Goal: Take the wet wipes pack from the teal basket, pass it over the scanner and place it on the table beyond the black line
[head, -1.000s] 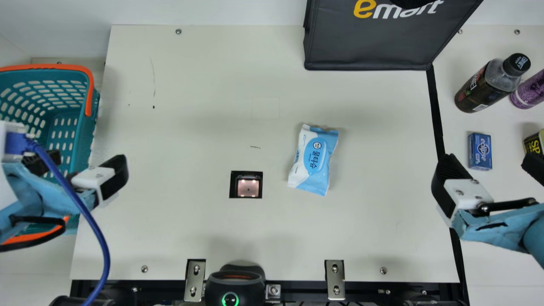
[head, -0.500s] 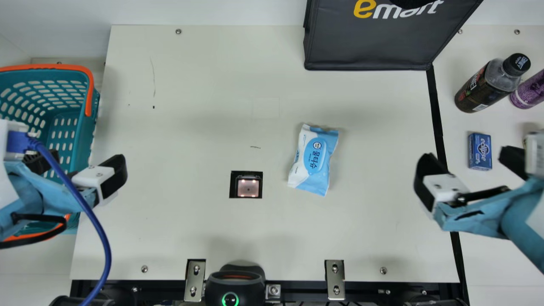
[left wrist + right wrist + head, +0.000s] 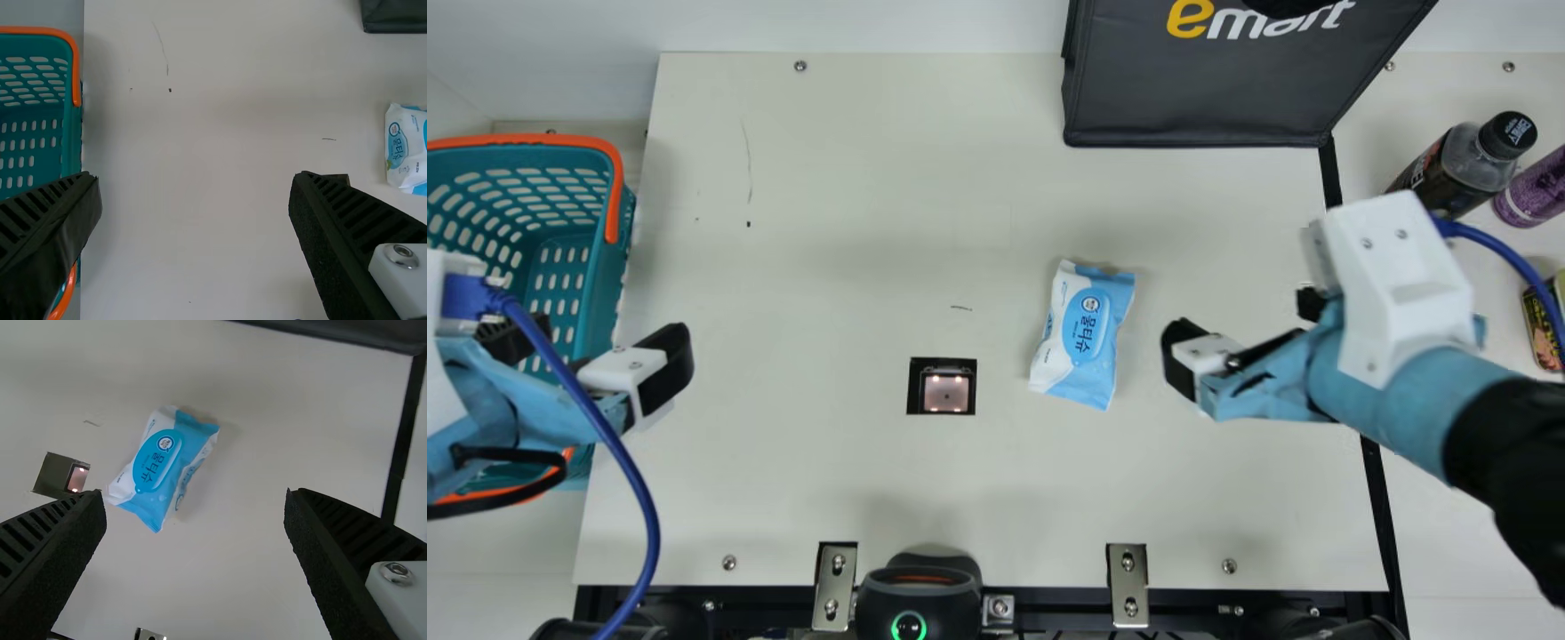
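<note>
The wet wipes pack (image 3: 1083, 334) is thick between thin crimped ends (image 3: 1098, 271). It will squeeze in at the middle but stay straight when I pick it up.
In the main view the blue and white wet wipes pack (image 3: 1083, 334) lies on the table, right of the scanner window (image 3: 946, 386). My right gripper (image 3: 1247, 331) hovers to the right of the pack, apart from it. At the left, my left gripper (image 3: 594, 343) is over the right edge of the teal basket (image 3: 605, 293). The left wrist view has my left gripper (image 3: 193, 193) with its fingers wide apart and nothing between them. In the right wrist view my right gripper (image 3: 195, 510) is also open, the wipes pack (image 3: 163, 465) lying beyond its fingers.
A dark bag (image 3: 1200, 98) stands at the back. The black line (image 3: 1376, 516) runs down the table's right part. Beyond it are a dark bottle (image 3: 1449, 173), a purple bottle (image 3: 1534, 191) and a small tin (image 3: 1543, 324). A black scanner device (image 3: 919, 591) sits at the front edge.
My right arm has swung leftward from beyond the black line toward the wipes pack, and now covers the small blue box. My left arm and the pack have stayed in place.
</note>
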You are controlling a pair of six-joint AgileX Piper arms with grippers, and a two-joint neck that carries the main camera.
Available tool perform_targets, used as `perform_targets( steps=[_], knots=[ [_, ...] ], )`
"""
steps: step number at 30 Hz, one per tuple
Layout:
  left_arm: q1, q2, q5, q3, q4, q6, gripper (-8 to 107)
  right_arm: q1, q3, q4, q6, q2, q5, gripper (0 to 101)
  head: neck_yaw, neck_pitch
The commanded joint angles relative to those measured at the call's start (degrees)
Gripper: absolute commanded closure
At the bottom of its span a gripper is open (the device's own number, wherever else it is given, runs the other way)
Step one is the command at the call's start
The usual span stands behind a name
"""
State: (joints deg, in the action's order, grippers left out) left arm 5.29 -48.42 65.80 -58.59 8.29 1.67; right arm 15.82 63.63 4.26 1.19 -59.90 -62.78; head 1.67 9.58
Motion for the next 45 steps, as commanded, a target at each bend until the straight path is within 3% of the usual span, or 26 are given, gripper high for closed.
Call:
perform_targets(
  steps=[1, 16, 29, 36, 45],
  knots=[
    [0.0, 0.0, 0.0, 0.0, 0.0, 0.0, 9, 2.1, 0.0, -0.3, 2.9, -3.1, 0.9, 6, -0.1, -1.7],
    [0.0, 0.0, 0.0, 0.0, 0.0, 0.0, 9, 14.3, 4.7, -7.0, 26.6, -20.2, 5.7, 6, -0.1, -1.7],
    [0.0, 0.0, 0.0, 0.0, 0.0, 0.0, 9, 20.3, 10.1, -16.3, 44.9, -32.6, 1.6, 6, -0.1, -1.7],
    [0.0, 0.0, 0.0, 0.0, 0.0, 0.0, 9, 21.1, 11.5, -17.0, 50.0, -36.4, 0.1, 6, -0.1, -1.7],
    [0.0, 0.0, 0.0, 0.0, 0.0, 0.0, 9, 20.7, 11.2, -15.5, 51.7, -38.4, 0.6, 6, -0.1, -1.7]
  ],
)
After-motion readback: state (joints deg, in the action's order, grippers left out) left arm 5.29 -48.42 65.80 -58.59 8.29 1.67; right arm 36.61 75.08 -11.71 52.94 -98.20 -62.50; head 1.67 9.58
